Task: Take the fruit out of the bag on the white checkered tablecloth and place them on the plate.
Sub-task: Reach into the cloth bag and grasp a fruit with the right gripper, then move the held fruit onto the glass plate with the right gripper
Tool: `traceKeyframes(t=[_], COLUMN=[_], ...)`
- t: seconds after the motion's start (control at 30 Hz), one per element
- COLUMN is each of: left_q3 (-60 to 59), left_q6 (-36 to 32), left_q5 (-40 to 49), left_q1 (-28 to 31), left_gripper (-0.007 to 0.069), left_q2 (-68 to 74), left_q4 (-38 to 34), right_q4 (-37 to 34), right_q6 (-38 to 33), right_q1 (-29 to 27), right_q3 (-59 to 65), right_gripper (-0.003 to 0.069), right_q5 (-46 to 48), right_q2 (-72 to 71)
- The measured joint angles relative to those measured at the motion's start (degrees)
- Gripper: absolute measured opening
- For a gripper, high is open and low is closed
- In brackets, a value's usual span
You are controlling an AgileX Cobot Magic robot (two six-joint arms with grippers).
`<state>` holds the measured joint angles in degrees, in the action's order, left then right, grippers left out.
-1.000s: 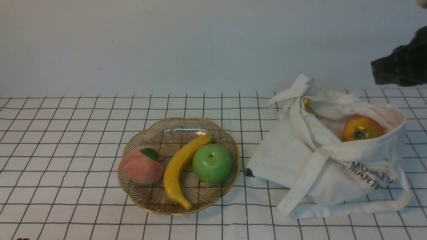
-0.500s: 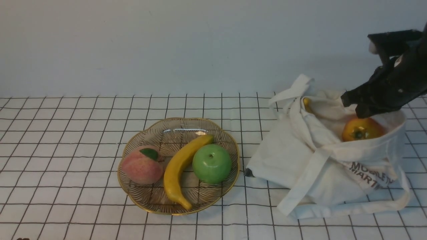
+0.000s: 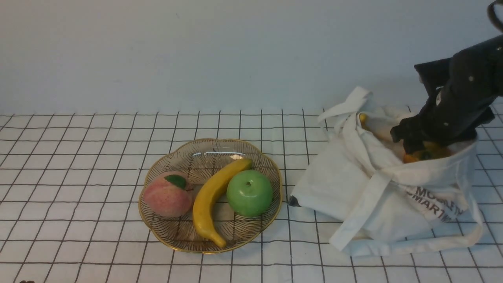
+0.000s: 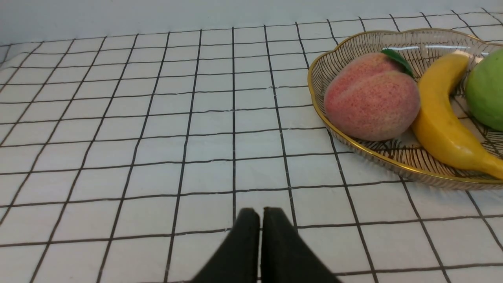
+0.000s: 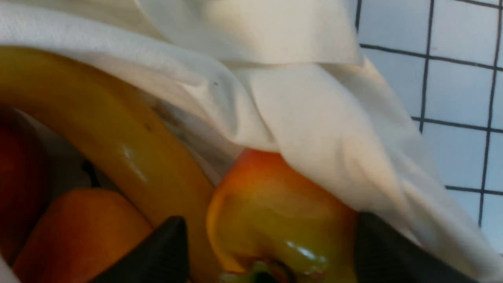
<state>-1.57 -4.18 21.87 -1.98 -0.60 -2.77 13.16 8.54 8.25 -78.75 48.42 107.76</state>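
Note:
The bag's loose fold point(image 5: 330, 141) only overlaps one edge, so the orange-red fruit point(image 3: 429, 153) will slip free and leave the bag in place when I lift.
The fruit point(image 5: 275, 212), glossy orange-red with a yellow patch, lies inside the off-white bag point(image 3: 393, 192) at the right of the white checkered tablecloth point(image 3: 78, 157). My right gripper point(image 5: 269, 220) is down in the bag's mouth, open, one black finger on each side of the fruit. From the front, the gripper point(image 3: 420, 143) covers most of the fruit point(image 3: 428, 155). The plate point(image 3: 220, 140) holds a peach, a banana and a green apple. My left gripper point(image 4: 259, 214) is shut and empty, low over the cloth beside the plate point(image 4: 393, 159).
A banana point(image 5: 98, 129), an orange fruit point(image 5: 78, 228) and something dark red are also in the bag. Its long straps point(image 3: 412, 245) trail on the cloth towards the front. A pale wall stands behind the table.
My right arm has come down from the upper right into the bag's mouth. Its jaws have opened around the fruit. The bag's rim has shifted slightly.

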Motion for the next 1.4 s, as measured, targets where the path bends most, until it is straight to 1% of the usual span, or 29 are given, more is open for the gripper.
traceKeyframes(t=[0.07,0.17,0.27,0.37,0.5,0.73,0.83,1.03,1.13,1.3,1.4], left_q3=[0.00,0.00,0.00,0.00,0.00,0.00,0.00,0.00,0.00,0.00,0.00], left_q6=[0.00,0.00,0.00,0.00,0.00,0.00,0.00,0.00,0.00,0.00,0.00], left_q5=[0.00,0.00,0.00,0.00,0.00,0.00,0.00,0.00,0.00,0.00,0.00], left_q1=[0.00,0.00,0.00,0.00,0.00,0.00,0.00,0.00,0.00,0.00,0.00], left_gripper=[-0.0008,-0.0008,-0.0008,-0.0008,-0.0008,-0.0008,-0.0008,-0.0008,-0.0008,-0.0008,-0.0008], left_q2=[0.00,0.00,0.00,0.00,0.00,0.00,0.00,0.00,0.00,0.00,0.00], left_q4=[0.00,0.00,0.00,0.03,0.03,0.03,0.03,0.03,0.03,0.03,0.03], right_q4=[0.28,1.38,3.04,4.98,5.85,5.75,4.00,-1.14,-2.09,-10.03,-16.99], right_q6=[0.04,0.07,1.08,2.20,2.45,2.24,1.94,1.34,0.79,-4.85,-10.09], right_q1=[0.00,0.00,0.00,0.00,0.00,0.00,0.00,0.00,0.00,0.28,1.83], right_q3=[-0.12,-0.17,-0.17,-0.18,-0.40,-0.51,-0.51,-0.51,-0.51,-0.51,-0.51], right_gripper=[0.0584,0.0615,0.0621,0.0603,0.0520,0.0517,0.0517,0.0517,0.0517,0.0517,0.0517], right_q5=[-0.57,-1.12,-1.22,-0.85,0.24,1.55,2.93,3.47,3.47,2.83,1.33], right_q2=[0.92,1.80,2.61,3.83,4.48,3.50,1.55,-7.43,-9.27,-14.87,-17.37])
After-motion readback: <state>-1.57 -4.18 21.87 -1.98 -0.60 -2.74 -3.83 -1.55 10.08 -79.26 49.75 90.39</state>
